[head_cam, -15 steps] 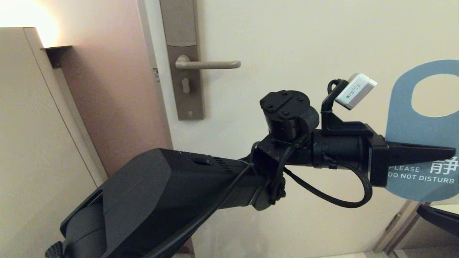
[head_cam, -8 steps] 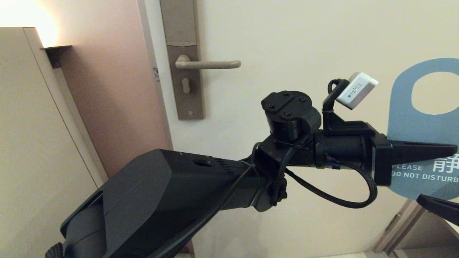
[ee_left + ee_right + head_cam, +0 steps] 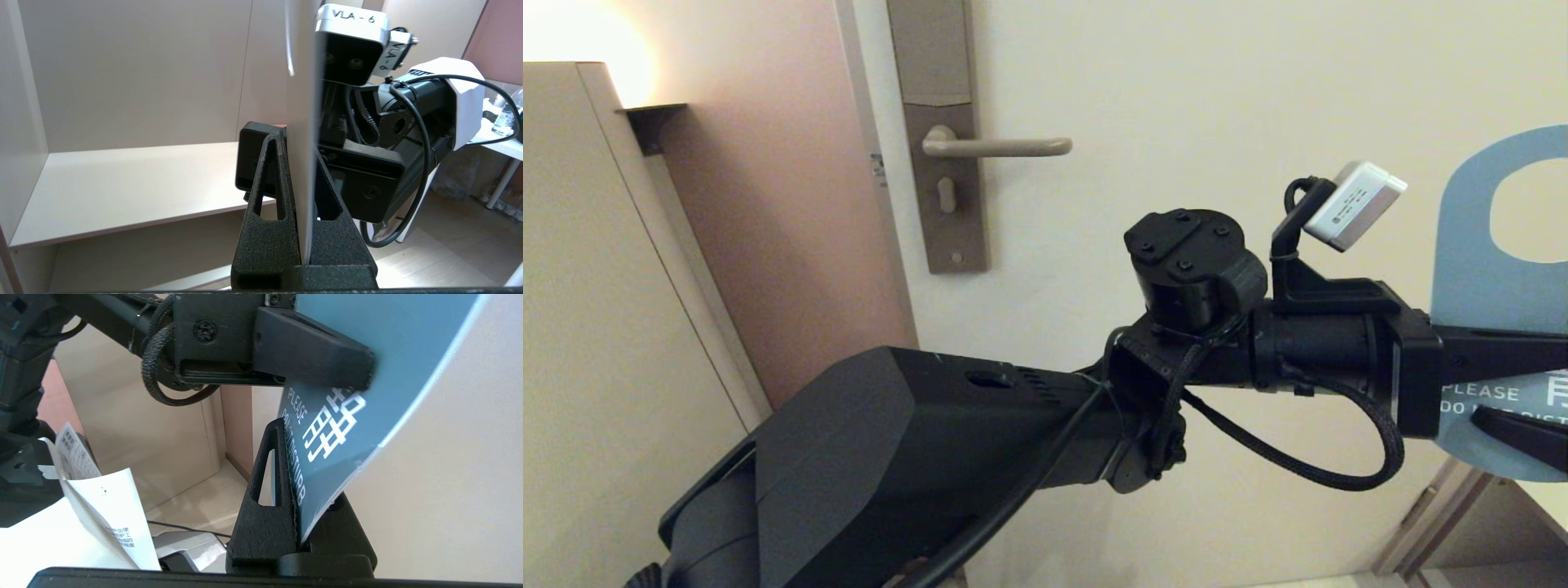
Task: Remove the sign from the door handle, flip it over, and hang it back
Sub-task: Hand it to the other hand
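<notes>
The sign's lower end (image 3: 1478, 447) is in my right gripper's closed fingers, so next my left gripper opens and moves away from the sign's middle (image 3: 1493, 315) before I hang the sign back.
The sign (image 3: 1462, 245) shows its blue "PLEASE DO NOT DISTURB" face at the head view's right edge, off the door handle (image 3: 996, 147), which is bare at the upper left. My left gripper (image 3: 1535, 357) reaches in from the left and is shut on the sign's middle. In the left wrist view (image 3: 300, 136) it pinches the card (image 3: 302, 102) edge-on. My right gripper (image 3: 1527, 433) comes from the lower right and is shut on the sign's lower end. In the right wrist view (image 3: 298, 433) the blue card (image 3: 367, 375) sits between its fingers.
The handle sits on a tall grey-brown plate (image 3: 943, 212) with a keyhole, on the cream door (image 3: 1176, 82). A beige cabinet (image 3: 588, 327) stands at the left. A pale shelf (image 3: 122, 183) lies beyond the left gripper. A printed paper (image 3: 102, 522) hangs near the right wrist.
My left arm has carried the sign to the right, partly out of the head view. My right gripper has closed on the sign's lower end.
</notes>
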Controlling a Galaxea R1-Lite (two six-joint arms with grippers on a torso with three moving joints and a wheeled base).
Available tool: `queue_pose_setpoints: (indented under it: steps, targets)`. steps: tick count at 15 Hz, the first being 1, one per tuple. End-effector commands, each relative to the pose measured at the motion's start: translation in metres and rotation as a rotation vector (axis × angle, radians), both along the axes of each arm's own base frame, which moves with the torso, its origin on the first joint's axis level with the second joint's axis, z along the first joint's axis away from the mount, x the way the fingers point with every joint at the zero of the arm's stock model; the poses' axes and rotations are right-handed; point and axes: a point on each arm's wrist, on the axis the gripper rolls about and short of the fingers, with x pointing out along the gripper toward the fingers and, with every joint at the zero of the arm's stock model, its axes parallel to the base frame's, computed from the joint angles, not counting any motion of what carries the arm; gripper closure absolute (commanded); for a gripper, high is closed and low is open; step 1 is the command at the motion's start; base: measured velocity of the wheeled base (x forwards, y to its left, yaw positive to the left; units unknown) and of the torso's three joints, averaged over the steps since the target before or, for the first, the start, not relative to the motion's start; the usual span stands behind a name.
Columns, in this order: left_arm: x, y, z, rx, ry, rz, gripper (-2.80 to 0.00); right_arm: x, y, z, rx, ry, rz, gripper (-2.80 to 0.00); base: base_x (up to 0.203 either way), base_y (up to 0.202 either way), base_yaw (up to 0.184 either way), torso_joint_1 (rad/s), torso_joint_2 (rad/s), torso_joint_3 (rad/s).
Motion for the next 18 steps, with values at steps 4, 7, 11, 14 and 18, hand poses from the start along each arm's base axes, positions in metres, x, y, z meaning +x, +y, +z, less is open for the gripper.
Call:
queue_pose_setpoints:
  steps: [4, 7, 11, 14, 18]
  targets:
    - [0.0005, -0.0008, -0.0028, 0.003, 0.002, -0.003, 0.0, -0.0003, 0.0001, -0.0003, 0.0, -0.003, 0.007, 0.0, 0.0, 0.0, 0.0, 0.0, 0.0, 0.0]
    - [0.0007, -0.0011, -0.0033, 0.002, -0.001, -0.002, 0.0, 0.0001, 0.0002, -0.0004, 0.0, -0.001, 0.007, 0.0, 0.0, 0.0, 0.0, 0.0, 0.0, 0.0]
    - [0.0005, -0.0008, -0.004, -0.007, -0.004, -0.006, -2.8, -0.001, 0.0001, -0.0026, 0.0, 0.004, 0.007, 0.0, 0.0, 0.0, 0.0, 0.0, 0.0, 0.0]
    - [0.0001, -0.0003, -0.0035, -0.015, 0.013, -0.017, -2.8, -0.0021, 0.0001, -0.0022, 0.0, -0.001, 0.007, 0.0, 0.0, 0.0, 0.0, 0.0, 0.0, 0.0]
    - [-0.0001, 0.0001, -0.0039, -0.028, 0.013, -0.026, -2.8, -0.0028, 0.0001, -0.0032, 0.0, 0.0, 0.009, 0.0, 0.0, 0.0, 0.0, 0.0, 0.0, 0.0]
